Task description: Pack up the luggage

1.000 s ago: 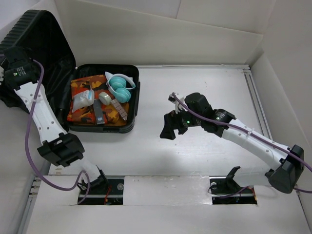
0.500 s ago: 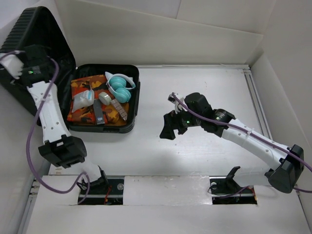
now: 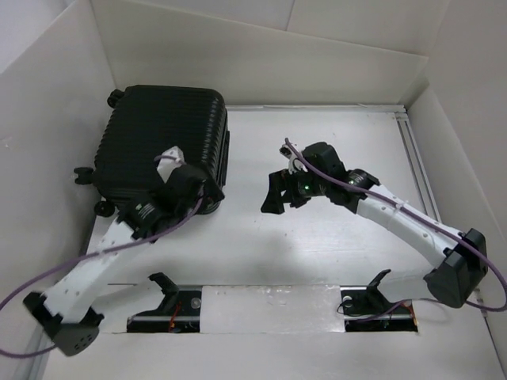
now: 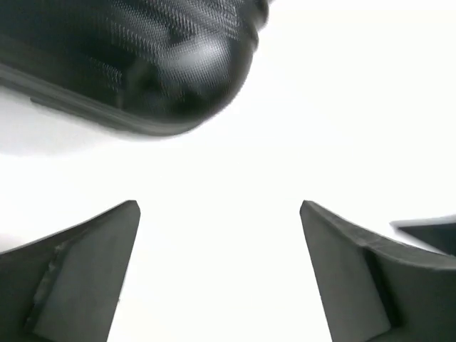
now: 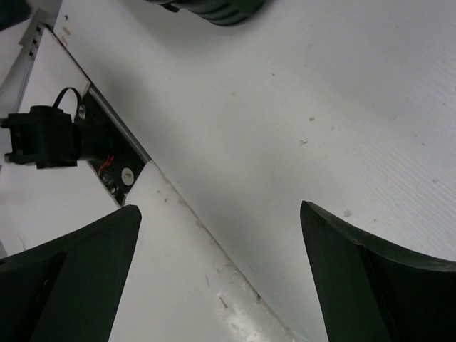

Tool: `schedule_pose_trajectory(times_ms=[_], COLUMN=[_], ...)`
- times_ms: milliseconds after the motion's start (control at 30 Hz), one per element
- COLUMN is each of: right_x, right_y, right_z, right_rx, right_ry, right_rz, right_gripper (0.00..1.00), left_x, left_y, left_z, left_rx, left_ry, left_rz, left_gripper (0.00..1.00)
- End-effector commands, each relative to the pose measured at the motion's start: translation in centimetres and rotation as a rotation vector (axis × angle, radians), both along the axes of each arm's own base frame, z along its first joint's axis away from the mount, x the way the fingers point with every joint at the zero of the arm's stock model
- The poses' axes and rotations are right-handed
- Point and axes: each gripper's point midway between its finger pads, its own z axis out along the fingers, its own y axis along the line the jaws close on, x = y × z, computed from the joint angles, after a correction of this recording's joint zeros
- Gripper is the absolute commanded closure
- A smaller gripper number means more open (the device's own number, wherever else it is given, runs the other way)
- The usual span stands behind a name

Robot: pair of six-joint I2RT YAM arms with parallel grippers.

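My right gripper is able to help turn the luggage around in the middle (image 3: 257,158), so next I bring the luggage there. The luggage sits by the side wall with its wheels (image 3: 84,175) facing the wall.
The luggage (image 3: 158,134) is a black ribbed suitcase lying shut at the table's far left, wheels (image 3: 80,172) pointing left. Whatever is inside it is hidden. My left gripper (image 3: 203,196) hovers at its near right corner, open and empty. In the left wrist view the blurred corner of the luggage (image 4: 135,64) lies beyond the left gripper (image 4: 219,206), whose fingers are apart over white table. My right gripper (image 3: 276,199) hangs open mid-table, a short way right of the suitcase. The right wrist view shows the right gripper (image 5: 219,208) empty, with the luggage's edge (image 5: 214,8) at the top.
White walls close in the table on the left, back and right. A metal rail (image 3: 413,150) runs along the right side. The arm mounts (image 3: 170,299) (image 3: 372,297) sit at the near edge. The left arm's link (image 3: 103,261) stretches along the near left.
The suitcase lid, open a second ago with the left gripper behind it, has come down shut and hides the contents. The left arm swung to the near right corner and opened. The right gripper barely moved.
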Motion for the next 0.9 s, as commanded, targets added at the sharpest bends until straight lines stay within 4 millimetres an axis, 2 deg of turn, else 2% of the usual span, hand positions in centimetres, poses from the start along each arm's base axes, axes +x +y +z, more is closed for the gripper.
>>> schedule_pose_trajectory(times_ms=[0,33,100,133,167,200,233,267,300,333,367,400,433,467,500,533,567,600,633,667,700,733,767,800,833,867], right_x=[3.1,4.0,5.1,5.9,6.3,6.6,7.0,7.0,6.9,7.0,6.3,6.3,5.7,5.4,5.7,5.5,5.4,5.1,5.2,4.9,4.6,4.4,4.2,3.9,3.8,3.8], right_y=[1.0,0.9,1.3,1.7,2.2,2.7,3.0,3.3,3.4,3.5,4.2,4.2,4.5,4.6,4.2,4.2,3.7,3.0,2.9,2.3,2.0,1.7,1.5,1.0,0.9,0.5], right_z=[1.9,2.6,2.6,3.2,4.2,4.0,4.5,5.2,4.9,5.1,5.1,5.1,5.5,5.2,5.6,5.2,5.6,5.9,5.4,5.8,5.6,5.2,5.4,5.0,4.9,4.6], right_rx=[0.057,0.067,0.080,0.113,0.138,0.140,0.155,0.179,0.177,0.184,0.181,0.181,0.187,0.172,0.162,0.141,0.131,0.116,0.105,0.100,0.092,0.083,0.083,0.065,0.059,0.042], right_ry=[-0.025,-0.037,-0.007,-0.016,-0.023,-0.005,-0.012,-0.013,-0.001,-0.010,-0.011,-0.011,-0.016,-0.018,-0.043,-0.045,-0.071,-0.087,-0.083,-0.098,-0.100,-0.098,-0.098,-0.101,-0.094,-0.104], right_rz=[-0.066,-0.082,-0.118,-0.121,-0.116,-0.115,-0.118,-0.112,-0.104,-0.103,-0.085,-0.085,-0.070,-0.065,-0.085,-0.086,-0.086,-0.097,-0.107,-0.109,-0.104,-0.112,-0.112,-0.113,-0.113,-0.120], right_gripper=[0.00,0.00,0.00,0.00,0.00,0.00,0.00,0.00,0.00,0.01,0.07,0.21,0.57,0.79,0.93,1.00,1.00,1.00,1.00,1.00,1.00,1.00,1.00,1.00,1.00,1.00], left_x=[-3.6,-4.1,-4.0,-2.8,-2.1,-0.8,0.3,1.1,2.0,4.7,6.4,8.0,11.9,14.9,16.2,17.6,18.6,19.4,19.0,20.2,20.7,21.4,22.0,23.2,23.5,23.8], left_y=[-0.5,-0.5,0.3,2.0,3.1,3.9,6.6,7.6,8.5,9.0,9.7,11.1,16.9,16.7,18.9,20.7,24.9,27.7,28.3,30.4,31.1,31.9,32.8,33.8,34.5,35.0], left_z=[3.0,3.9,6.0,7.4,10.2,10.5,11.8,13.5,14.3,16.1,17.2,19.3,17.9,16.8,17.2,16.4,13.8,14.4,16.0,14.6,13.8,15.5,14.7,9.8,8.9,9.8], left_rx=[-0.242,-0.253,-0.230,-0.188,-0.193,-0.155,-0.116,-0.113,-0.087,-0.060,-0.005,0.070,0.119,-0.011,-0.055,-0.088,-0.090,-0.074,-0.059,-0.001,0.000,-0.015,-0.017,0.010,0.037,0.057], left_ry=[-0.040,-0.062,-0.107,-0.168,-0.231,-0.240,-0.315,-0.374,-0.417,-0.501,-0.523,-0.529,-0.458,-0.394,-0.390,-0.371,-0.298,-0.309,-0.352,-0.313,-0.276,-0.305,-0.271,-0.113,-0.080,-0.097], left_rz=[-0.067,-0.097,-0.099,-0.002,0.068,0.159,0.346,0.428,0.500,0.597,0.608,0.587,0.726,0.600,0.623,0.647,0.741,0.807,0.836,0.868,0.864,0.864,0.872,0.875,0.901,0.904], left_gripper=[0.00,0.00,0.00,0.00,0.00,0.00,0.00,0.00,0.00,0.00,0.00,0.00,0.00,0.00,0.04,0.51,0.81,0.92,0.92,0.91,0.91,0.91,0.90,0.90,0.90,0.90])
